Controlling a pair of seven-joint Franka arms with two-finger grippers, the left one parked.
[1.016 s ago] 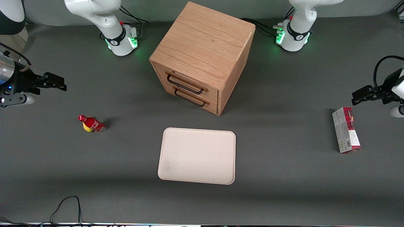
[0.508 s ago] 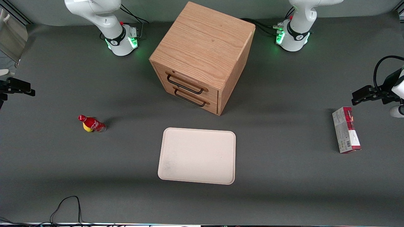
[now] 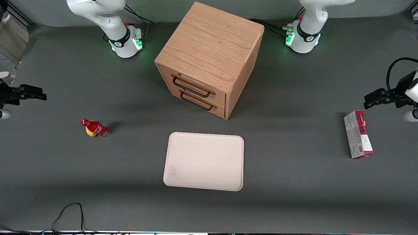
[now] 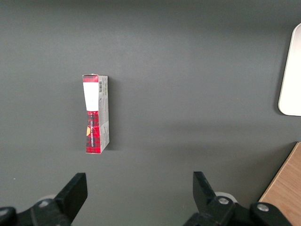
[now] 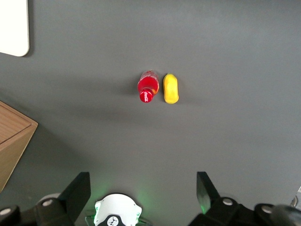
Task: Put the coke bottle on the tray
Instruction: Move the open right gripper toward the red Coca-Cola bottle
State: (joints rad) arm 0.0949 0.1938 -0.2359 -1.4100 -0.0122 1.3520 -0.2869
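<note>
I can see a grey gap (image 5: 161, 88) between the coke bottle (image 3: 96, 128) and the yellow lump, so the coke bottle will come away by itself when I lift it.
The coke bottle (image 3: 94, 128), tiny and red with a red cap, stands on the grey table toward the working arm's end; it also shows in the right wrist view (image 5: 147, 87), seen from above. The cream-white tray (image 3: 204, 161) lies flat mid-table, nearer the front camera than the cabinet; a corner of it shows in the right wrist view (image 5: 14, 26). My right gripper (image 3: 39, 96) (image 5: 143, 188) hangs high above the table at the working arm's end, apart from the bottle. Its black fingers (image 5: 77, 193) stand wide open and hold nothing.
A small yellow lump (image 3: 89, 132) (image 5: 170, 88) lies against the bottle. A wooden two-drawer cabinet (image 3: 209, 58) stands mid-table, farther from the front camera than the tray. A red and grey carton (image 3: 358, 134) (image 4: 96, 114) lies toward the parked arm's end. A black cable (image 3: 68, 212) loops at the front edge.
My right gripper drew back toward the table's end and almost out of the front view, then came a little way back in. Bottle, lump and tray have not moved.
</note>
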